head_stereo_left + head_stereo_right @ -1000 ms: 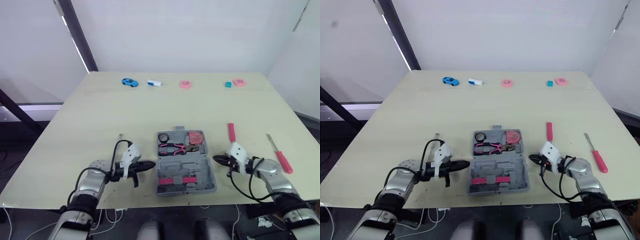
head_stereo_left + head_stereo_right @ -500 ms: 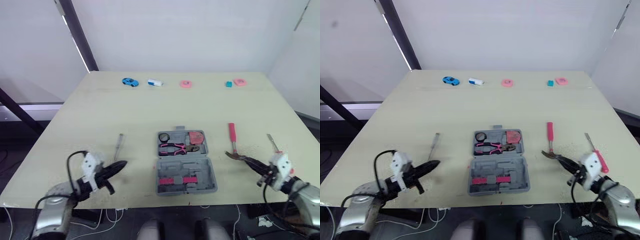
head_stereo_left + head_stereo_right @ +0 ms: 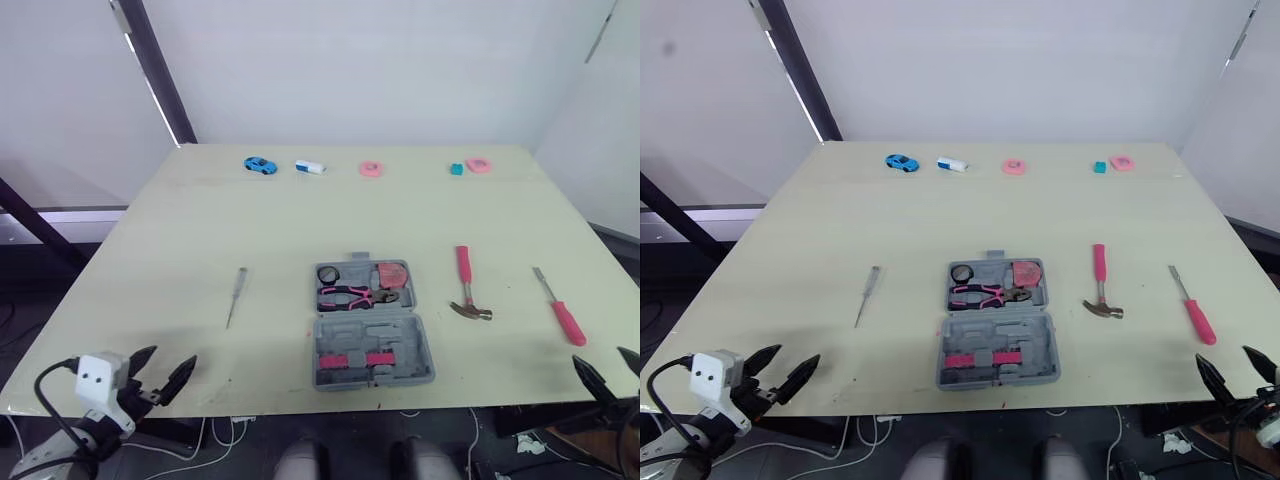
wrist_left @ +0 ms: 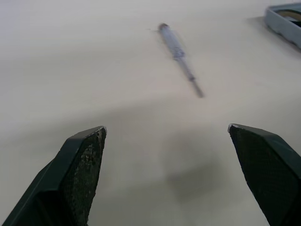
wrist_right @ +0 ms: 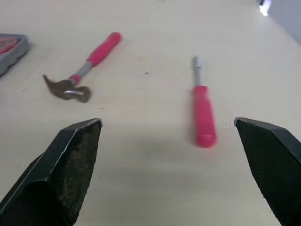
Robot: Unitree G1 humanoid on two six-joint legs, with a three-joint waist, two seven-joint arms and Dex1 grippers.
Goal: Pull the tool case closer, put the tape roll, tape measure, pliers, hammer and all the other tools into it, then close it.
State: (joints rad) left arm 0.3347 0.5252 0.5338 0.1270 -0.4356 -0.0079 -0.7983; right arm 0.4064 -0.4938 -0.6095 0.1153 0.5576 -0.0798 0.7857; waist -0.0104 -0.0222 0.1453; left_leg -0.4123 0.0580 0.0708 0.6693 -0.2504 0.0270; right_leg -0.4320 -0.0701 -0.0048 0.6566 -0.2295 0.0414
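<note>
I can see an empty groove (image 3: 362, 327) along the tool case's hinge, so I expect the thin grey screwdriver (image 3: 237, 297) to come to rest flat in it when I let the screwdriver down.
The grey tool case (image 3: 372, 325) lies open at the table's near middle. Its far half holds a black ring (image 3: 329, 274), pink-handled pliers (image 3: 350, 295) and a pink tape measure (image 3: 392, 275). A red-handled hammer (image 3: 465, 285) lies right of the case, and a red screwdriver (image 3: 560, 310) farther right. Left of the case is a thin grey screwdriver (image 3: 235, 296). My left gripper (image 3: 170, 357) is open at the near left edge, holding nothing. My right gripper (image 3: 602, 360) is open off the near right corner, also holding nothing.
Along the far edge sit a blue toy car (image 3: 259, 164), a white object (image 3: 309, 167), a pink ring (image 3: 371, 169), a teal block (image 3: 456, 169) and another pink piece (image 3: 478, 164). A dark pole (image 3: 155, 70) leans at the back left.
Both arms have drawn back from the sides of the case to the near corners of the table. Both grippers have gone from shut to open. The hammer's head now shows.
</note>
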